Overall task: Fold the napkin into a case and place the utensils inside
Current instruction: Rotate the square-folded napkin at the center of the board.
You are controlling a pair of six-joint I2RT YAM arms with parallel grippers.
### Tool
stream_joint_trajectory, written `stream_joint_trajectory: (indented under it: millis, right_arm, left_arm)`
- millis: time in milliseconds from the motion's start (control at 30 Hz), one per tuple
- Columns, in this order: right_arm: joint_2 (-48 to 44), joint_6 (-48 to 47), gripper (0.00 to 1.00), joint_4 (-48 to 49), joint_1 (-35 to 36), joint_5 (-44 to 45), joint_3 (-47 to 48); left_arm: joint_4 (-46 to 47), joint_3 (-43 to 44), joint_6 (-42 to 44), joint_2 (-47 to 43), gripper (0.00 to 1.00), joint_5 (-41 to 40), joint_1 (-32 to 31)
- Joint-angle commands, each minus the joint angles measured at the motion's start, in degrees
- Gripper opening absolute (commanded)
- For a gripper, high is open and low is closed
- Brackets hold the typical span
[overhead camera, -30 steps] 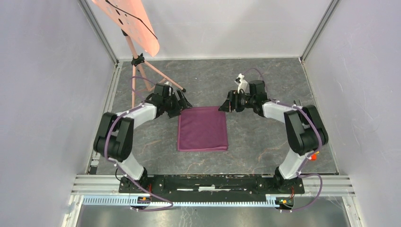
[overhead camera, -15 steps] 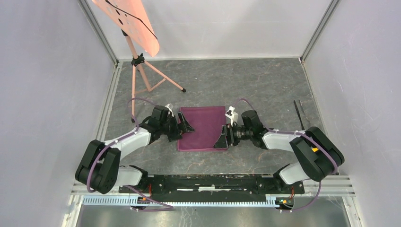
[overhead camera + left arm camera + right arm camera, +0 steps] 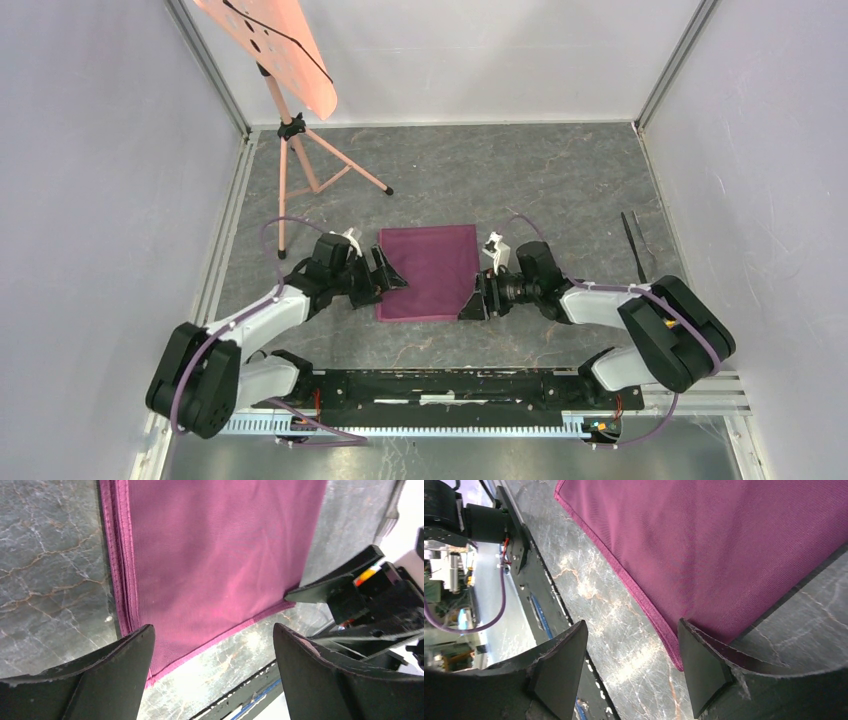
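My right gripper should fold the edge of the napkin after I slide it toward the utensils, since it still lies between my two grippers, far from them.
The plum-maroon napkin lies flat on the marbled table, folded into a layered rectangle. My left gripper is open at its left side near the front; in the left wrist view the napkin fills the space ahead, its near left corner beside one of the fingers of my left gripper. My right gripper is open at the near right corner; in its wrist view one fingertip stands over the corner of the napkin, with bare table between the jaws of my right gripper. The utensils lie far right.
A salmon tripod stand with a tilted board occupies the back left. Grey enclosure walls close in on three sides. The metal mounting rail runs along the near edge.
Both arms have drawn back from the napkin's far corners to its near corners. The left jaws have spread wider. The napkin has not moved.
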Motion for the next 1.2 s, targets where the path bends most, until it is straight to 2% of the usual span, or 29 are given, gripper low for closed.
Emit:
stream_joint_trajectory:
  millis: [0,67,133,200,267,367,433,500,633,733,800,967,1167]
  right_arm:
    - [-1.7,-7.8,0.73,-9.3,-1.8,7.7,-1.1]
    - [-2.1,-11.6,0.73,-18.3,-3.1,14.7,1.2]
    - [-1.9,-13.8,0.74,-27.0,-4.2,25.4,5.2]
    - [-1.5,-15.5,0.74,-30.8,-4.3,35.7,10.1]
    - [0.0,-17.0,0.77,-30.6,-4.3,41.8,15.3]
    - [6.6,-20.2,0.76,-34.6,-4.3,43.6,30.2]
    - [10.7,-21.2,0.75,-37.9,-4.3,38.6,39.7]
    - [11.8,-20.6,0.74,-38.7,-4.1,34.1,44.0]
    - [8.7,-16.0,0.70,-32.3,-4.1,24.3,38.0]
    - [7.2,-10.8,0.52,-24.7,-4.1,16.5,29.6]
    - [6.7,-8.4,0.43,-20.7,-4.1,14.5,25.3]
    - [8.0,-11.1,0.27,-19.6,-4.2,18.9,22.2]
    - [11.5,-16.9,0.25,-24.0,-6.8,26.8,22.1]
  left_arm:
    - [-4.6,2.6,-0.8,-6.8,0.95,1.0,-0.2]
    - [-8.8,5.5,0.9,-8.3,0.95,-0.5,-0.2]
    - [-11.4,7.8,2.2,-8.8,0.96,-1.3,-0.2]
    - [-11.4,9.4,2.5,-8.3,0.96,-1.1,-0.2]
    - [-9.6,10.5,2.3,-6.4,0.97,-0.3,-0.2]
    - [-6.7,13.6,2.4,-0.3,0.97,1.9,-1.1]
    - [-7.0,17.7,4.4,5.0,0.97,2.5,-3.0]
    - [-7.5,21.8,6.5,10.3,0.96,1.8,-5.2]
    - [-8.2,27.7,9.4,19.1,0.95,-2.0,-6.7]
    - [-9.5,31.0,11.5,24.5,0.95,-5.8,-6.7]
    - [-9.7,32.6,13.0,27.4,0.94,-7.6,-6.7]
    - [-9.7,34.4,15.3,32.5,0.93,-9.2,-6.7]
    - [-7.3,27.5,14.5,31.0,0.93,-11.4,-8.2]
